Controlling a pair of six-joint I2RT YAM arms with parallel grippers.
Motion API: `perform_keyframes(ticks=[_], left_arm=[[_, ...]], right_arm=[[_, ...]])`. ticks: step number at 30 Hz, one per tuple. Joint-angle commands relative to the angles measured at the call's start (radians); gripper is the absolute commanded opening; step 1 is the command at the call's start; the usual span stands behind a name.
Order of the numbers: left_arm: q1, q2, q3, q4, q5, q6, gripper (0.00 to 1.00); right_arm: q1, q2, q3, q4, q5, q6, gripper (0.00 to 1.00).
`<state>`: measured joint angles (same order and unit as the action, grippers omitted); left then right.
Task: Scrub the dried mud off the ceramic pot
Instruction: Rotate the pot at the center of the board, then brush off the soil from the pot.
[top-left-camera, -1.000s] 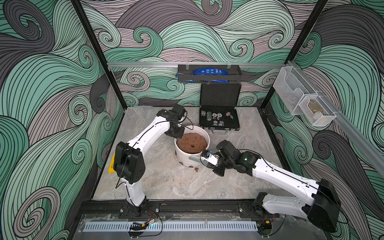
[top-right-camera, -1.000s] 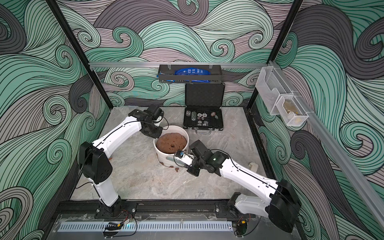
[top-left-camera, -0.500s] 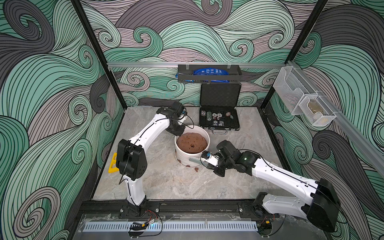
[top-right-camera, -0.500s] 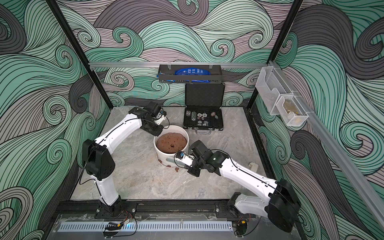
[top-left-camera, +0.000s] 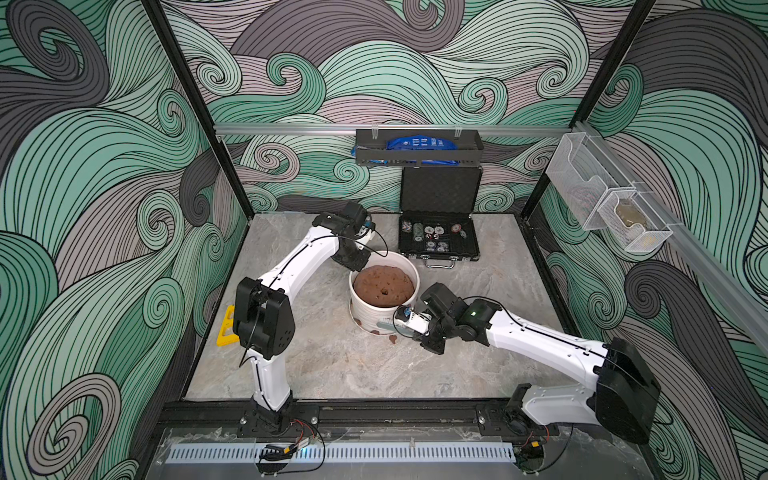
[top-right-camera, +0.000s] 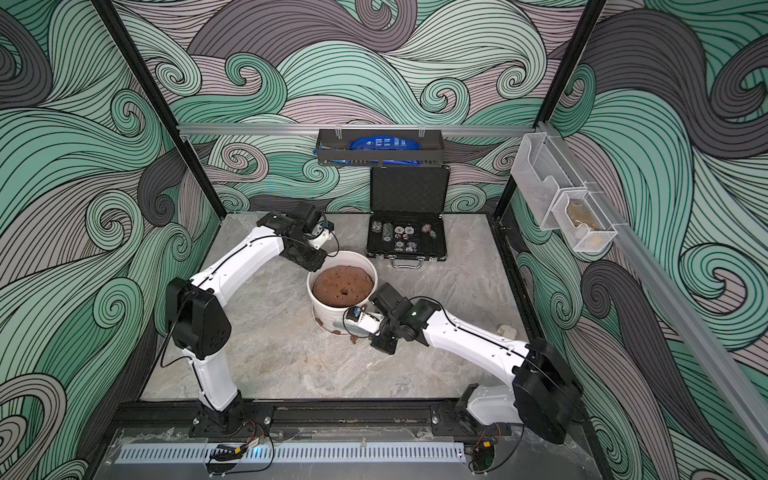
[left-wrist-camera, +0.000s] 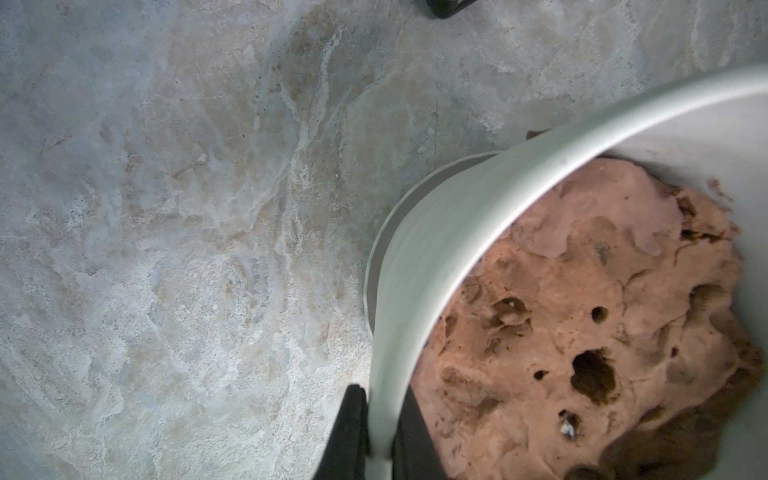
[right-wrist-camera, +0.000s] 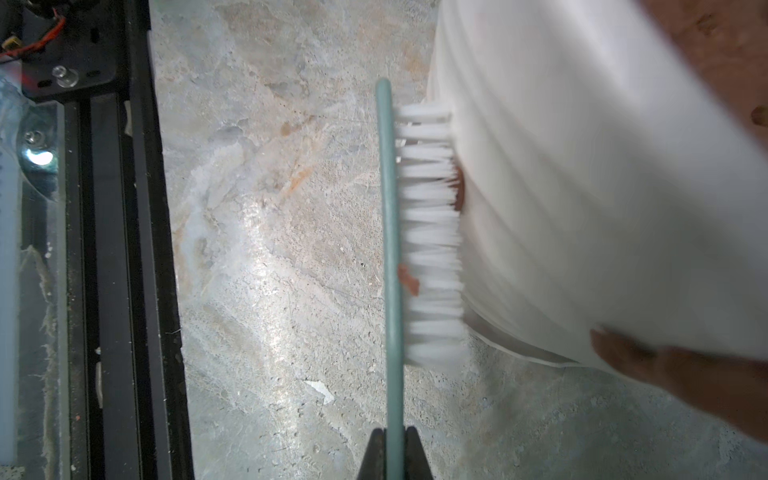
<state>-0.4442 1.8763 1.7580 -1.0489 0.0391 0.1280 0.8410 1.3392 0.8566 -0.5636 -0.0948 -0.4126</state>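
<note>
Next, I ease my right gripper back while my left gripper takes the pot's rim nearer me (top-left-camera: 353, 283) and turns the pot, because the mud patch (right-wrist-camera: 686, 374) is past the brush's bristles.
The ceramic pot (top-left-camera: 365, 316) (top-right-camera: 328, 316), white and ribbed, stands mid-table with a brown soil mound (top-left-camera: 384, 284) inside. My left gripper (left-wrist-camera: 382, 436) is shut on its rim (left-wrist-camera: 457, 232), one finger outside and one inside; in a top view it (top-left-camera: 355, 266) is at the pot's far left side. My right gripper (right-wrist-camera: 394, 453) (top-left-camera: 409, 326) is shut on a green-backed brush (right-wrist-camera: 390, 208) (top-left-camera: 386, 326). Its white bristles (right-wrist-camera: 432, 232) press the pot's lower wall (right-wrist-camera: 582, 187). Dried mud shows behind the bristles (right-wrist-camera: 459, 191), as a larger patch (right-wrist-camera: 665, 365), and as a lump on the table (top-left-camera: 392, 338).
An open black chip case (top-left-camera: 438, 241) lies behind the pot. A yellow object (top-left-camera: 226, 328) sits at the table's left edge and a small white piece (top-right-camera: 507, 331) at the right edge. The black front rail (right-wrist-camera: 104, 249) lies near the brush. Bins (top-left-camera: 602, 208) hang on the right wall.
My left arm has shifted slightly at its shoulder and elbow while staying shut on the pot's rim. The right gripper and brush have moved down along the pot's wall.
</note>
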Motion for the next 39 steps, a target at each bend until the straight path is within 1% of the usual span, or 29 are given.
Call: perform_keyframes(ticks=[1, 4, 10, 13, 17, 20, 25, 28, 32, 35, 39], left_arm=[[0.001, 0.044, 0.021, -0.028, 0.082, 0.057, 0.02], [0.001, 0.052, 0.044, -0.041, 0.082, 0.059, 0.05], [0.001, 0.050, 0.103, -0.074, 0.073, 0.066, 0.11], [0.001, 0.042, 0.134, -0.089, 0.081, 0.056, 0.15], [0.002, 0.041, 0.185, -0.136, 0.056, 0.042, 0.25], [0.001, 0.032, 0.229, -0.180, 0.035, 0.014, 0.35], [0.002, -0.029, 0.227, -0.202, 0.054, -0.066, 0.50], [0.000, -0.078, 0.193, -0.221, 0.023, -0.180, 0.54], [-0.005, -0.153, 0.069, -0.185, 0.010, -0.413, 0.56], [-0.040, -0.220, -0.039, -0.135, 0.032, -0.557, 0.56], [-0.101, -0.291, -0.156, -0.078, -0.021, -0.692, 0.56]], right_arm=[[0.038, 0.033, 0.001, -0.016, 0.071, 0.000, 0.00], [0.086, 0.053, 0.003, -0.029, 0.100, -0.009, 0.00], [0.097, -0.030, 0.009, -0.027, 0.036, -0.022, 0.00], [0.096, -0.060, 0.000, -0.023, 0.036, -0.029, 0.00], [0.083, -0.072, 0.012, -0.015, 0.024, -0.027, 0.00], [0.071, -0.085, 0.033, -0.014, 0.001, -0.026, 0.00], [0.061, -0.106, 0.044, -0.023, -0.022, -0.029, 0.00], [0.057, -0.118, 0.040, -0.027, -0.025, -0.031, 0.00], [0.050, -0.131, 0.043, -0.025, -0.035, -0.029, 0.00], [0.050, -0.138, 0.050, -0.028, -0.050, -0.028, 0.00], [0.050, -0.146, 0.046, -0.036, -0.055, -0.028, 0.00]])
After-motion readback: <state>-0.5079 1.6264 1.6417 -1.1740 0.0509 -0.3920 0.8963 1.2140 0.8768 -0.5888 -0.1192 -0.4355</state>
